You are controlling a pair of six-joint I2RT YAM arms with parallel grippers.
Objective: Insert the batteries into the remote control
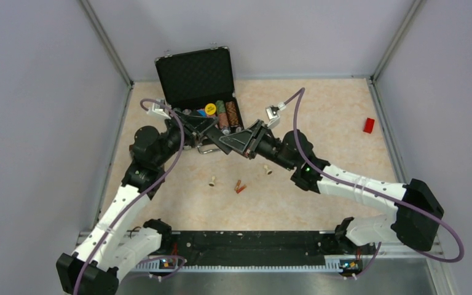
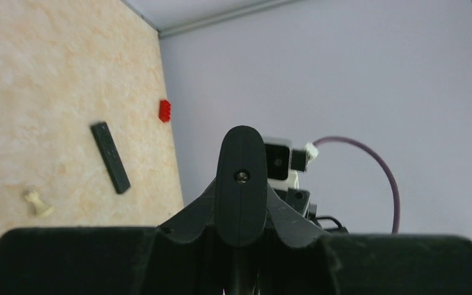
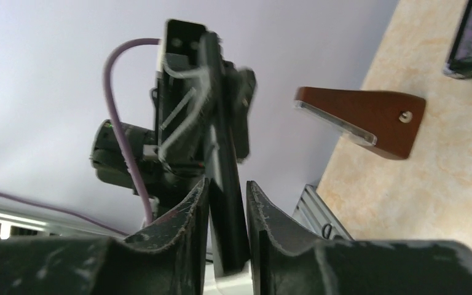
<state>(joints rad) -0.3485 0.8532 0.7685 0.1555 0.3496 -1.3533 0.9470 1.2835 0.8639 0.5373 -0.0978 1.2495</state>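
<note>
Next, I back my right gripper off and grip only the battery cover to pull it free, because the remote control's end reaches far into my right gripper.
The remote control is a slim black bar held in the air in front of the open case, between my two grippers. My left gripper is shut on its left end, which shows as a rounded black tip between the fingers. My right gripper is opening around the other end. In the right wrist view the bar stands edge-on between the fingers. The batteries, two tiny red-orange cylinders, lie side by side on the table nearer the arm bases, untouched.
An open black case with several items stands at the back. Two cream pegs lie near the batteries. A red block sits far right. Another black bar lies on the table. A brown wedge shows near the case.
</note>
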